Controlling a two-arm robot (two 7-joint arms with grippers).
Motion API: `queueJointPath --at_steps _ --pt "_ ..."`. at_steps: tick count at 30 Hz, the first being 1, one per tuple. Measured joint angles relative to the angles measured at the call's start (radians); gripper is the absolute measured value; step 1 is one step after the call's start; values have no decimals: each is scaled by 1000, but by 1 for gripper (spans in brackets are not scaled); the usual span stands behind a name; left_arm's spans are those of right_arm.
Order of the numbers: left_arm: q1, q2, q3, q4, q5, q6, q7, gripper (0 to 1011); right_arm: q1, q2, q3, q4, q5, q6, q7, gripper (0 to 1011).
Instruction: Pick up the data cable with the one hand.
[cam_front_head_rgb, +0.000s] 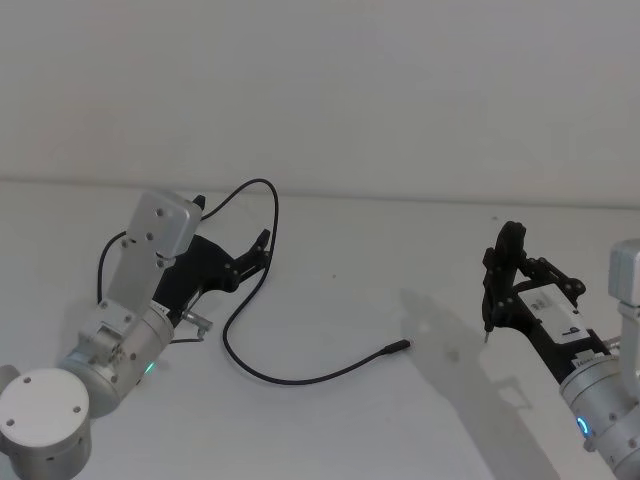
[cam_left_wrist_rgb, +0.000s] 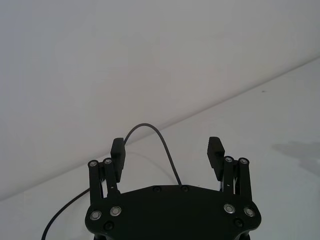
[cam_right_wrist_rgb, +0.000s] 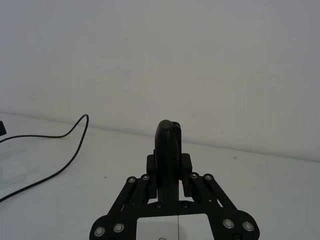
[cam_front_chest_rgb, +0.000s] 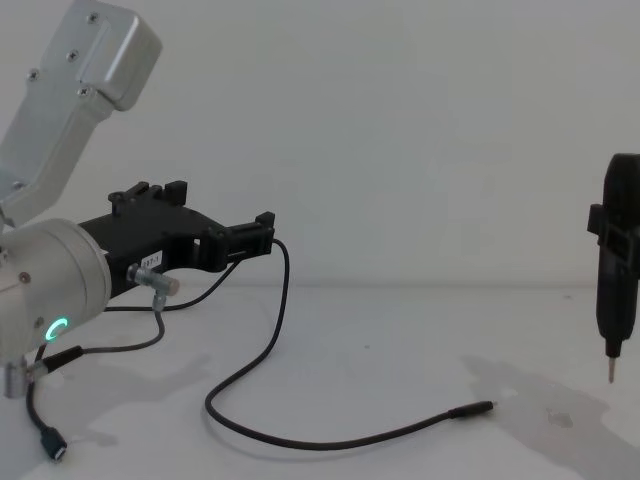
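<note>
My gripper will lift the data cable close behind the slim plug, and the plug should stick out stiffly, because the cable keeps smooth, wide curves.
The data cable is a thin black cord lying in loose curves on the white table. Its slim plug points right, also low in the chest view. My left gripper hovers at the cable's upper bend, open. In the left wrist view the cable arcs between the spread fingers without being clamped. From the chest, the left gripper sits just above the cord. My right gripper stays at the far right, shut on a black pen-like probe.
The probe's tip hangs just above the table on the right. A short dark wire with a stubby connector dangles from my left wrist. A white wall closes off the far edge of the table.
</note>
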Motion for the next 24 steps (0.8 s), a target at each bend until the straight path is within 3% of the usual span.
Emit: queueJointPath --at_steps 24 --pt "0 0 0 -1 1 0 0 1001 0 0 0 0 0 0 0 268"
